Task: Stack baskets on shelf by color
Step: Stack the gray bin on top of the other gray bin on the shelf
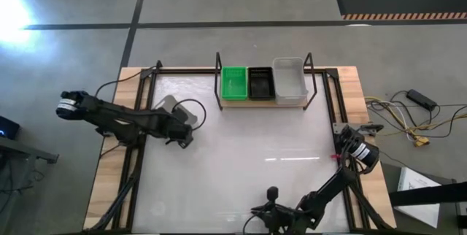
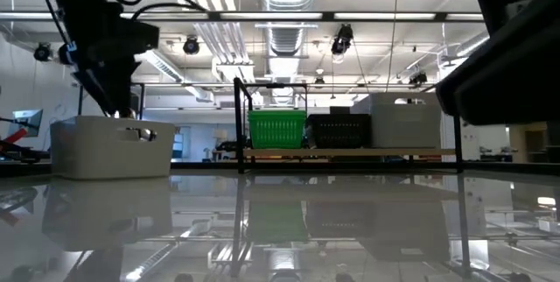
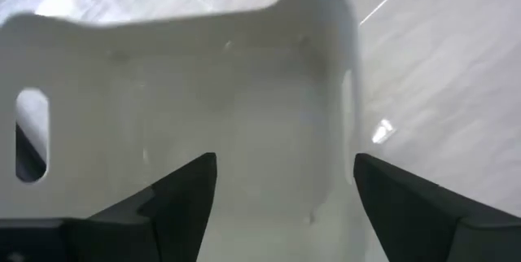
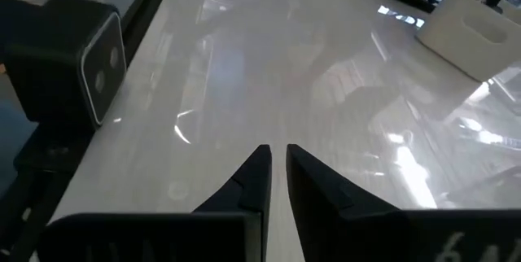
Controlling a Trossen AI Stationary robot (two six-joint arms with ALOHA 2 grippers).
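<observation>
I should carry the lower white-grey basket (image 2: pixel 112 149) with my left gripper to the tabletop's middle (image 1: pixel 253 159) so that my right gripper can stack it. The basket now sits out of my right gripper's reach.
A translucent white-grey basket (image 1: pixel 174 109) (image 2: pixel 109 146) sits on its base on the white tabletop near the left edge. My left gripper (image 1: pixel 184 134) (image 3: pixel 285 181) hangs over it, open. In the left wrist view one finger (image 3: pixel 183 193) stands over the inside and the other (image 3: pixel 395 201) outside one side wall (image 3: pixel 346 115); I see no touch. The wooden shelf (image 1: pixel 263 102) (image 2: pixel 350 152) at the far edge carries a green basket (image 1: pixel 235 82) (image 2: pixel 277 129), a black one (image 1: pixel 260 82) (image 2: pixel 339 130) and a white-grey one (image 1: pixel 290 80) (image 2: pixel 405 123) side by side. My right gripper (image 1: pixel 261 212) (image 4: pixel 278 168) waits shut, low at the near edge.
The shelf's black upright posts (image 1: pixel 218 82) (image 1: pixel 310 80) stand at both ends of the plank. A small black camera box (image 4: pixel 61 58) sits beside my right gripper. Wooden table borders and black rails (image 1: pixel 139 118) run along the left and right sides of the glossy tabletop (image 1: pixel 248 147).
</observation>
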